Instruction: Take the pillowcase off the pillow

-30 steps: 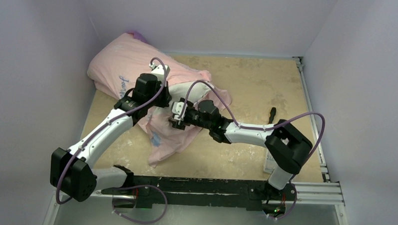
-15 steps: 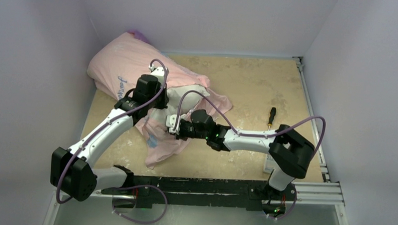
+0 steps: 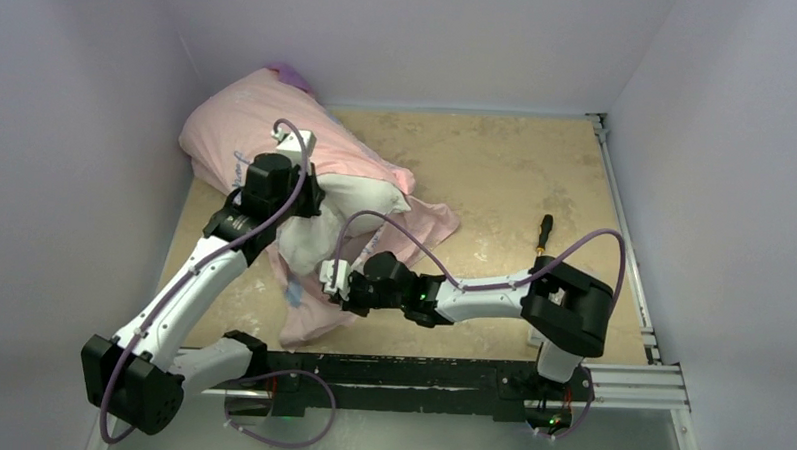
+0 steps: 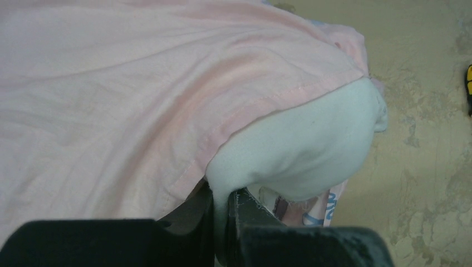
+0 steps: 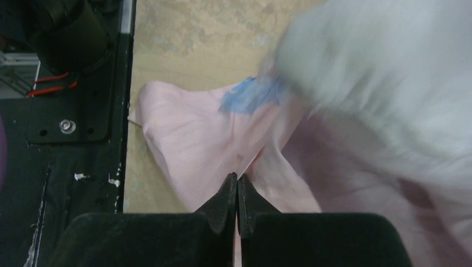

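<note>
The robot's left gripper, on the pillowcase's side, has hold of the white pillow corner, so the right gripper should take the pillow corner and the left gripper should take the pillowcase hem.
The pillowcase, pale pink side out, covers most of the pillow at the back left, and its loose end trails toward the near edge. A white corner of the pillow bulges out of its opening. My left gripper is shut on that white corner, and the left wrist view shows pillow fabric pinched between the jaws of the left gripper, with the pillowcase hem beside it. My right gripper is shut on the pillowcase's loose end. The right wrist view shows the right gripper pinching the pink pillowcase below the blurred pillow.
A black-and-yellow screwdriver lies on the beige tabletop to the right, and the left wrist view catches the screwdriver at its edge. A metal rail runs along the table's right side. The black base bar spans the near edge. Walls close in left and back.
My right gripper has shut on the pillowcase and drawn it toward the near left. The left arm has pulled the pillow corner slightly left. More white pillow shows now.
</note>
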